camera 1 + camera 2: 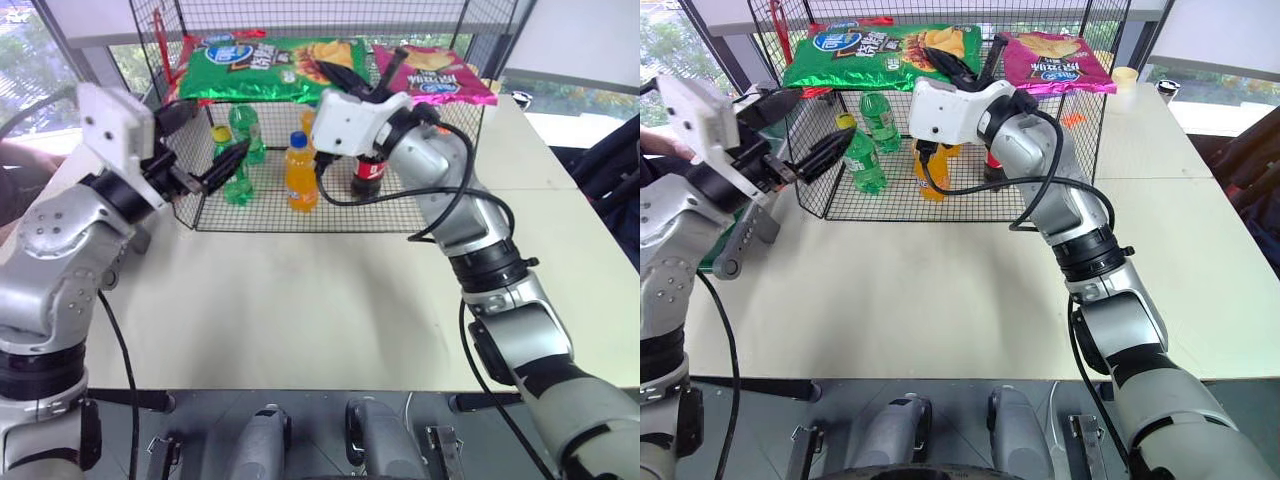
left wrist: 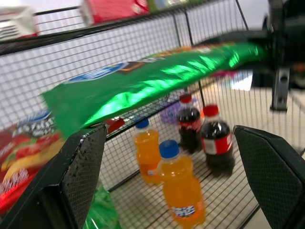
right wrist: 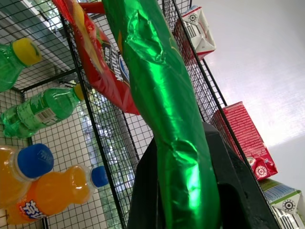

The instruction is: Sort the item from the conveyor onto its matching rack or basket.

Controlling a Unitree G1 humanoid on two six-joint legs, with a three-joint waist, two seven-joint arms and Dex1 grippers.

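Observation:
The green chip bag's loose end (image 1: 196, 82) lies over part of the red chip bag, so my left gripper should go back and pinch the green chip bag's near edge (image 1: 242, 98).
The green chip bag (image 1: 262, 65) is over the middle shelf of the black wire-mesh rack (image 1: 440, 190). My right gripper (image 1: 343, 77) is shut on the bag's right edge. In the right wrist view the shiny green bag (image 3: 167, 105) runs up from between the two black fingers (image 3: 147, 191). My left gripper (image 1: 208, 135) hangs open at the rack's left side, just below the bag, with nothing between its fingers (image 2: 81, 176). The conveyor's grey roller end (image 1: 740, 240) shows at the left table edge.
A pink chip bag (image 1: 437, 75) lies on the rack's middle shelf to the right, and a red one (image 3: 100, 62) sits beyond the green bag. Green, orange (image 1: 300, 175) and cola (image 1: 368, 175) bottles stand inside the rack. Cartons (image 3: 243, 138) stand behind the mesh. A cup (image 1: 1125, 80) stands far right.

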